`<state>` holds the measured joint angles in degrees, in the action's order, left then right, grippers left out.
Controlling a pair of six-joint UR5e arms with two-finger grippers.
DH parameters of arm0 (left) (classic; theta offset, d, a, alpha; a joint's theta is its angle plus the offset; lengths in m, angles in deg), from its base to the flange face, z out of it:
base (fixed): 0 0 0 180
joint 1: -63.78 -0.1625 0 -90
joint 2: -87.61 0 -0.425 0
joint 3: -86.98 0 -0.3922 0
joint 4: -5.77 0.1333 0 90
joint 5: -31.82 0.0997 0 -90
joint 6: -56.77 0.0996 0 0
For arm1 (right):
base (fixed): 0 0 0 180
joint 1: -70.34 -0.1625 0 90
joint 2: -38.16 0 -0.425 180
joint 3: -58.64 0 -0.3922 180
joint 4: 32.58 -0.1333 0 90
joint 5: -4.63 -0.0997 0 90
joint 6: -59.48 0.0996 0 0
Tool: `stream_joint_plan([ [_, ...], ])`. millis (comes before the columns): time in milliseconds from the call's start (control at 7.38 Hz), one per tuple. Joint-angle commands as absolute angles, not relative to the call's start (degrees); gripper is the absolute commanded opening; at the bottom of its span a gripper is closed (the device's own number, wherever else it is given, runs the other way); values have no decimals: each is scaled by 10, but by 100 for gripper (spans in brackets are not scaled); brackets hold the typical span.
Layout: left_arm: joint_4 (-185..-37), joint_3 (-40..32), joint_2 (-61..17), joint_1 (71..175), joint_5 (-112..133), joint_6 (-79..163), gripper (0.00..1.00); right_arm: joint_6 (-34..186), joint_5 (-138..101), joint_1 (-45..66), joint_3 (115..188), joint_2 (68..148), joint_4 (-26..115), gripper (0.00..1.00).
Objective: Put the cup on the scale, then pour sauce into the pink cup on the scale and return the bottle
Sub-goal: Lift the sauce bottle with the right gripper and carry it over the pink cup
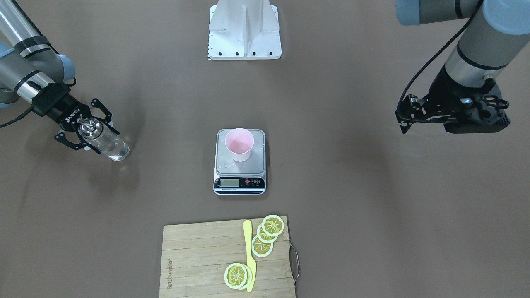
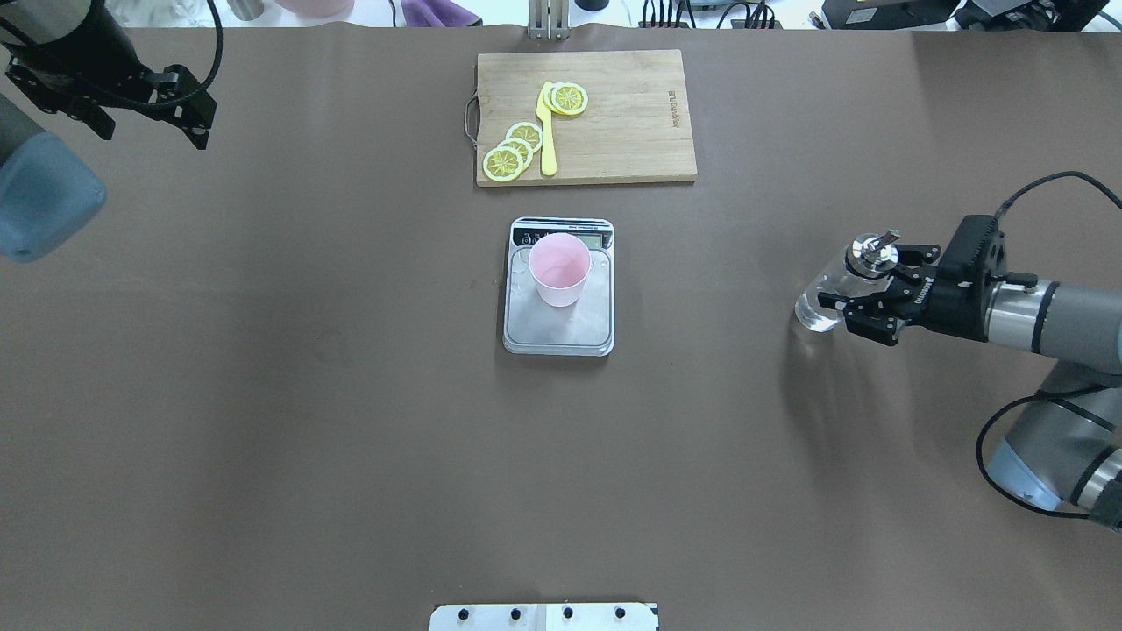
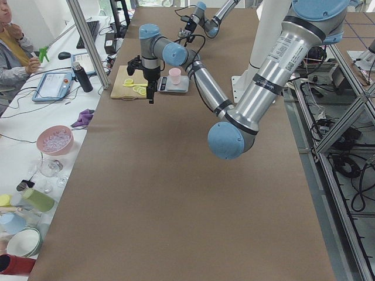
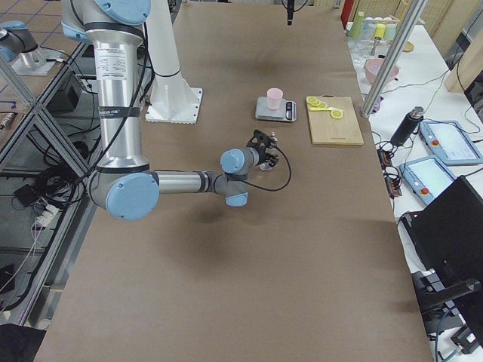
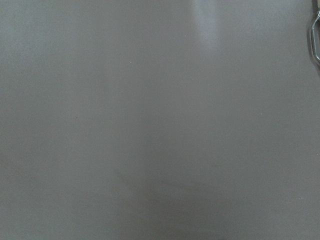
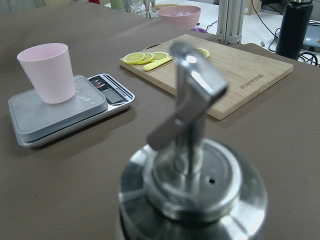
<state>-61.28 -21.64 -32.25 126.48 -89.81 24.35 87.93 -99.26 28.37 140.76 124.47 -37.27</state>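
Observation:
The clear glass bottle (image 1: 112, 144) will hold back some sauce when I pour into the cup, because the silver spout cap ends in a thin tube (image 6: 189, 130).
The pale pink cup (image 1: 239, 144) stands upright on the steel scale (image 1: 239, 184) at the table's middle; both also show in the overhead view, the cup (image 2: 558, 269) on the scale (image 2: 561, 337). The clear glass bottle (image 1: 108, 145) with its silver spout cap (image 6: 192, 190) stands on the table far to the robot's right, with clear sauce in it. My right gripper (image 1: 107, 142) slants downward, closed on the bottle, with one finger on each side. My left gripper (image 1: 403, 116) hangs open and empty, high over the far left of the table.
A bamboo cutting board (image 1: 198, 256) with lemon slices (image 1: 267, 236) and a yellow knife (image 1: 249, 256) lies beyond the scale. Small droplets lie on the scale's platform. The robot's white base (image 1: 244, 29) is on the near side.

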Motion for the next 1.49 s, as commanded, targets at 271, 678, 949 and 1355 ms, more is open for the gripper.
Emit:
stream_joint_plan([
  [271, -617, -182, -281, 1325, -899, 396, 98, 871, -969, 337, 1633, 1189, 84, 0],
  [678, -619, -146, -271, 1371, -900, 489, 98, 843, -831, 426, 1703, 1074, 428, 0],
  [949, -645, -123, -255, 1394, -904, 531, 98, 810, -830, 440, 1719, 1032, 575, 0],
  [1355, -774, -68, -193, 1428, -983, 572, 98, 761, -828, 448, 1705, 987, 683, 0],
])
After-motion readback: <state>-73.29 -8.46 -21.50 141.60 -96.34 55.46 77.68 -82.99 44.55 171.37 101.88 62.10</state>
